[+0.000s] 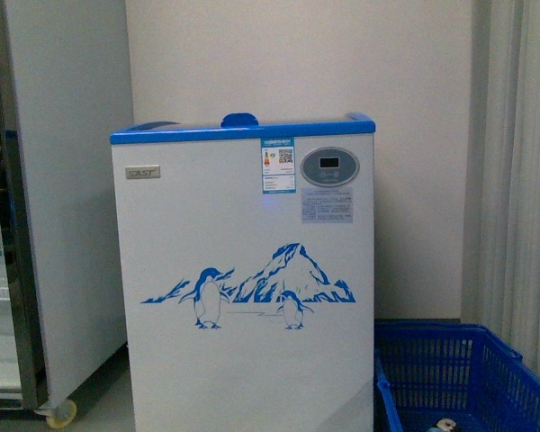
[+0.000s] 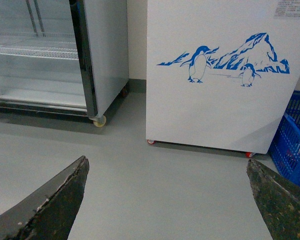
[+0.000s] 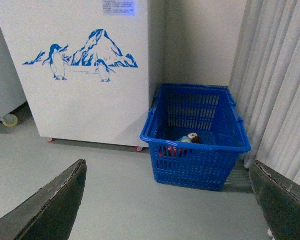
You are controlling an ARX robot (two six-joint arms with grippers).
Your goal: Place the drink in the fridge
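Observation:
The fridge's blue handle (image 1: 240,120) is set between raised side rims (image 1: 357,117). That means the lid will slide straight back when my left gripper pushes it.
The fridge (image 1: 243,297) is a white chest freezer with a blue top rim and a penguin-and-mountain picture, standing straight ahead with its lid shut. It also fills the far part of the left wrist view (image 2: 215,110) and the right wrist view (image 3: 85,105). The drink (image 3: 187,139) lies on its side inside a blue basket (image 3: 195,170) on the floor to the right of the fridge; only its blue label and a brownish end show. My left gripper (image 2: 166,162) is open over bare floor. My right gripper (image 3: 167,163) is open too, short of the basket, holding nothing.
A tall grey upright cabinet (image 1: 67,180) with a glass door and wire shelves stands left of the fridge on castors (image 2: 99,120). The basket's rim (image 1: 432,328) shows low on the right. A pale curtain (image 3: 280,75) hangs beside the basket. The floor is grey.

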